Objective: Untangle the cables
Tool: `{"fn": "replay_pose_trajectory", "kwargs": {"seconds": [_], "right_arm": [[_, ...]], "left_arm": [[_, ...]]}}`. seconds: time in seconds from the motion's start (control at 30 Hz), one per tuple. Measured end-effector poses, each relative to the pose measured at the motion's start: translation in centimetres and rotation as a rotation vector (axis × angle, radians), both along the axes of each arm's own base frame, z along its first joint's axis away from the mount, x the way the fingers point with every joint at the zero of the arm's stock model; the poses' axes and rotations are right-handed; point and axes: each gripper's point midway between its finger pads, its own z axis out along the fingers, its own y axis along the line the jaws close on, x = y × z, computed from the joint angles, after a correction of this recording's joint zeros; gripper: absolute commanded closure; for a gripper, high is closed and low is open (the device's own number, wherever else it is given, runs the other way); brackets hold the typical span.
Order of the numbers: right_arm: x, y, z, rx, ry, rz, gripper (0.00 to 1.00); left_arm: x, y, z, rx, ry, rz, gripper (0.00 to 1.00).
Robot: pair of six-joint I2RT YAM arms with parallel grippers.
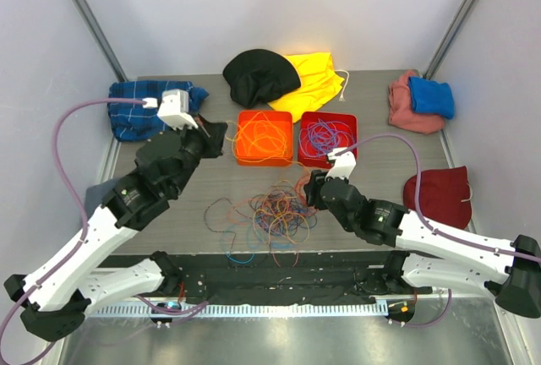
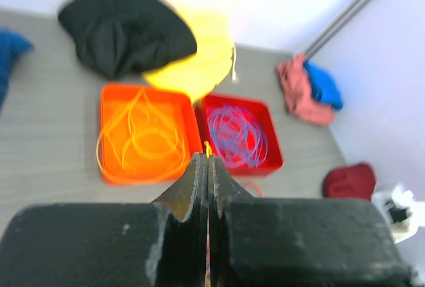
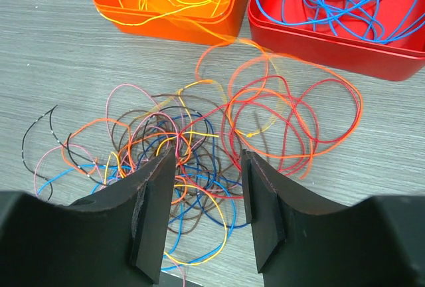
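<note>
My left gripper is holding the yellow cable, which trails over the tangle [image 3: 265,56]. I should lift the cable high with my left gripper and take its trailing part [image 3: 279,111] with my right gripper first.
A tangle of thin coloured cables [image 1: 266,213] lies on the grey table in front of an orange tray [image 1: 265,160] holding yellow-orange cables and a red tray [image 1: 325,162] holding blue cables. My left gripper [image 1: 211,134] is raised beside the orange tray's left edge. In the left wrist view it [image 2: 207,157] is shut, with a bit of yellow cable [image 2: 207,146] sticking out at its tips. My right gripper [image 3: 208,157] is open and empty just above the tangle [image 3: 192,147]. It shows at the tangle's right side in the top view [image 1: 311,189]. A blurred yellow-orange strand [image 3: 219,48] runs from the tangle toward the orange tray [image 3: 166,24].
Cloths lie round the back: black [image 1: 258,73], yellow [image 1: 317,82], blue plaid [image 1: 135,107] at the left, pink [image 1: 401,107] with a blue one [image 1: 431,95] on it at the right. A dark red cloth [image 1: 439,196] lies by the right arm.
</note>
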Motion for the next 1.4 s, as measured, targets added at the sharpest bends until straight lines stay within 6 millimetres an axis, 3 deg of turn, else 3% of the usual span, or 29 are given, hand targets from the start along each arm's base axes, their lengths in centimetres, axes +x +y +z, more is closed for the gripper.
{"fn": "replay_pose_trajectory", "kwargs": {"seconds": [0.2,0.5,0.8,0.87,0.97,1.1,1.4], "right_arm": [[-0.2,0.0,0.7,0.027,-0.008,0.013,0.48],[-0.6,0.8,1.2,0.034,-0.011,0.071,0.46],[-0.4,4.2,1.9,0.039,-0.058,0.182,0.41],[-0.3,4.8,2.2,0.04,-0.088,0.201,0.38],[0.1,5.3,3.2,0.042,-0.142,0.208,0.32],[1.5,5.4,4.3,0.024,-0.208,0.168,0.26],[7.5,6.6,3.0,-0.106,-0.218,0.049,0.26]], "left_arm": [[0.5,1.2,6.4,0.007,-0.126,0.045,1.0],[1.8,0.9,13.5,0.033,-0.248,0.068,1.0],[1.3,0.6,26.3,-0.078,-0.46,0.052,1.0],[0.8,0.7,28.1,-0.1,-0.495,0.038,1.0],[0.2,0.8,29.0,-0.109,-0.518,0.024,1.0],[0.1,0.5,28.8,-0.098,-0.512,0.006,1.0],[0.5,-0.6,26.9,-0.068,-0.466,-0.035,1.0]]}}
